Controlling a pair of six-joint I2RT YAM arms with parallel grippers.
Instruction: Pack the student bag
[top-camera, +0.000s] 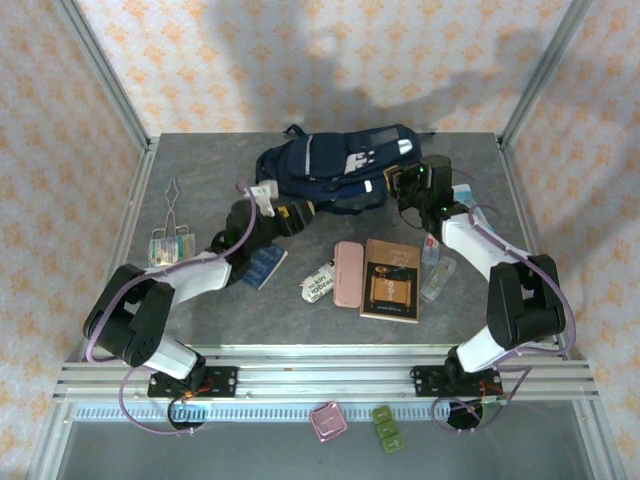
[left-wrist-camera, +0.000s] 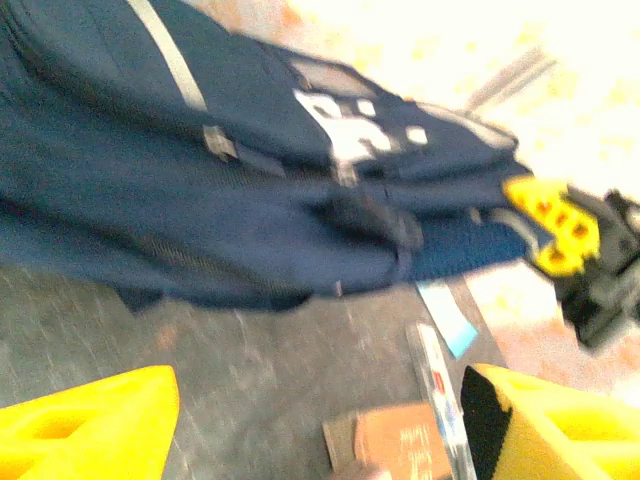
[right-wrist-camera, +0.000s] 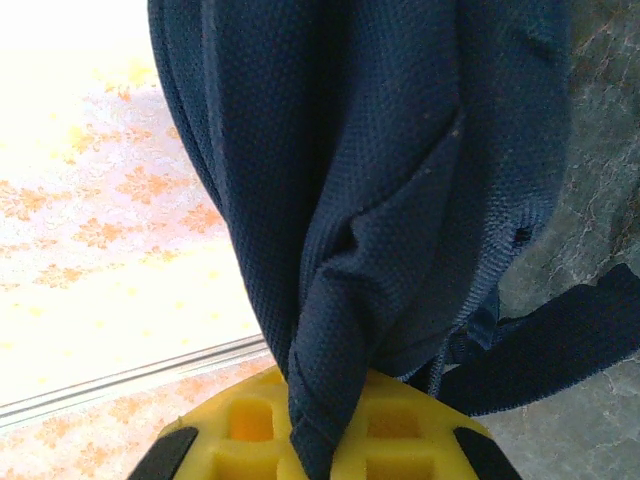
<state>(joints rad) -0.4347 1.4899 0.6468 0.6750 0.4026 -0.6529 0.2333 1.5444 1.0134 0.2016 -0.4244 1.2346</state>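
The zip pull (left-wrist-camera: 338, 288) will slide around to the end of the student bag when the robot pulls it, because a dark zip line (left-wrist-camera: 200, 263) runs along the bag's lower edge.
The student bag (top-camera: 335, 163), navy with grey stripes and white patches, lies on its side at the back of the table. My right gripper (top-camera: 402, 182) is at the bag's right end, shut on a pinched fold of its navy fabric (right-wrist-camera: 330, 400) between the yellow fingers (right-wrist-camera: 420, 440). My left gripper (top-camera: 291, 216) hovers just in front of the bag's left half, and its jaws stand wide open with nothing between them. In the left wrist view the bag (left-wrist-camera: 250, 170) spans the upper part, with grey tabletop under my open left gripper (left-wrist-camera: 315, 410).
In front of the bag lie a pink case (top-camera: 348, 273), a brown book (top-camera: 391, 280), a white pouch (top-camera: 317, 283), a blue notebook (top-camera: 265, 267) and a clear packet (top-camera: 438, 278). Metal tongs (top-camera: 172, 198) and a card pack (top-camera: 170, 248) sit at the left.
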